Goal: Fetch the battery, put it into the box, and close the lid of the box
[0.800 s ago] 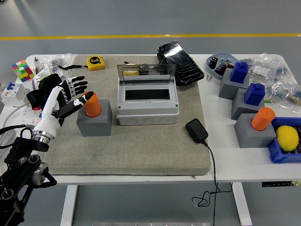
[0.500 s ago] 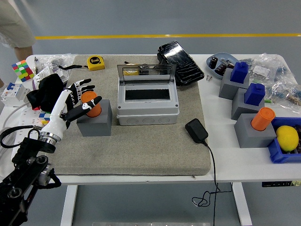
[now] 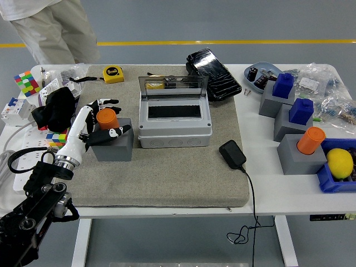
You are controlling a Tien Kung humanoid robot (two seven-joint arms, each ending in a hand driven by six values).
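Note:
I expect the orange battery [image 3: 107, 118] to slide out and leave the grey block behind when I lift it, because a dark rim goes around the matching battery's base [image 3: 305, 152].
An orange cylindrical battery [image 3: 106, 118] stands upright in a grey block [image 3: 113, 146] on the left of the grey mat. My left hand [image 3: 115, 117] is at the battery: the fingers [image 3: 105, 103] reach past its far side and the thumb lies over the block's near top. It is still open around the battery. The grey box [image 3: 174, 127] sits at the mat's centre, with its clear lid [image 3: 173, 87] standing upright at the back. A second orange battery [image 3: 310, 140] stands in a grey block at the right.
A person [image 3: 55, 28] stands at the far left of the table. A black charger [image 3: 232, 153] with its cable lies right of the box. Blue pieces on grey blocks [image 3: 283, 92], a lemon [image 3: 340, 163] in a blue bin, a tape measure [image 3: 113, 73], a Rubik's cube [image 3: 25, 82] and a black cloth [image 3: 55, 105] surround the mat.
My left hand has moved right and down around the battery, with the thumb now over the block's near side. A person has walked into view at the top left.

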